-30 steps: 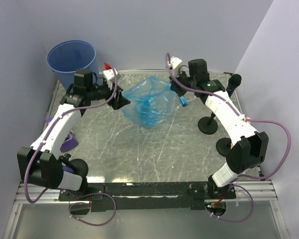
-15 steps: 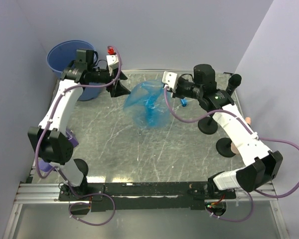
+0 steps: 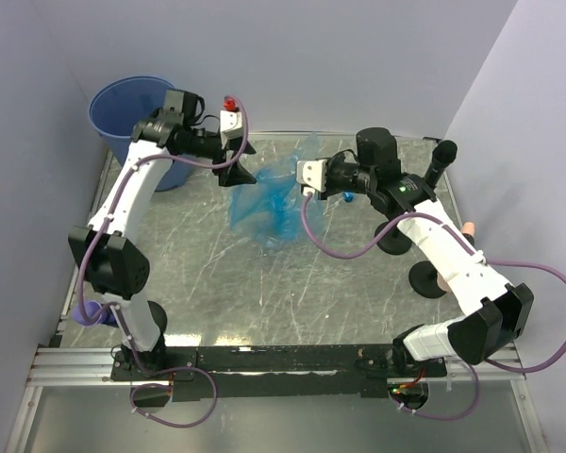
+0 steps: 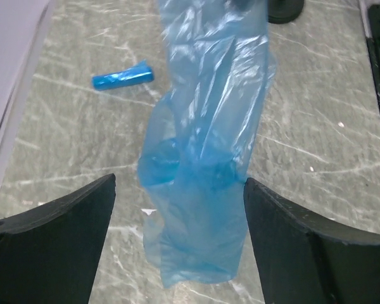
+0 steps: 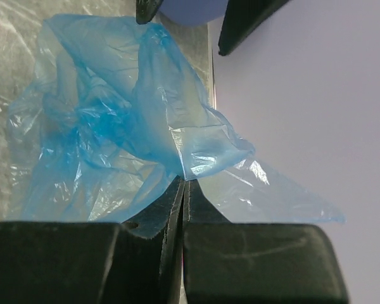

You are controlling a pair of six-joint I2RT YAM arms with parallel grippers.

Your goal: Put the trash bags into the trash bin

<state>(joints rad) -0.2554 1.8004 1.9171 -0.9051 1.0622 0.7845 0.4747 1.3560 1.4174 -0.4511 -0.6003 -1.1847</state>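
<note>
The blue trash bag [image 3: 275, 201] is hanging in loose, see-through folds [image 3: 253, 217], so I expect it to puff out wide when I lift it, while its darker middle stays bunched.
A crumpled translucent blue trash bag [image 3: 272, 206] hangs over the table's back middle. My right gripper [image 3: 291, 175] is shut on its upper edge, and the pinch shows in the right wrist view [image 5: 185, 183] with the bag [image 5: 107, 126] spread beyond it. My left gripper [image 3: 238, 172] is open just left of the bag; in the left wrist view [image 4: 179, 180] the bag [image 4: 206, 158] hangs ahead between the spread fingers, not gripped. A small rolled blue bag [image 3: 346, 196] [image 4: 122, 75] lies on the table. The blue trash bin [image 3: 137, 106] stands at the back left corner.
Two black round stand bases [image 3: 396, 238] [image 3: 424, 279] and a black cylinder [image 3: 441, 156] sit at the right. A purple object [image 3: 88, 311] lies by the left edge. Walls close in at the back and both sides.
My right gripper has carried the bag left and higher, so it now hangs in a narrower bunch. My left arm has swung up and back toward the bin, its gripper staying beside the bag.
</note>
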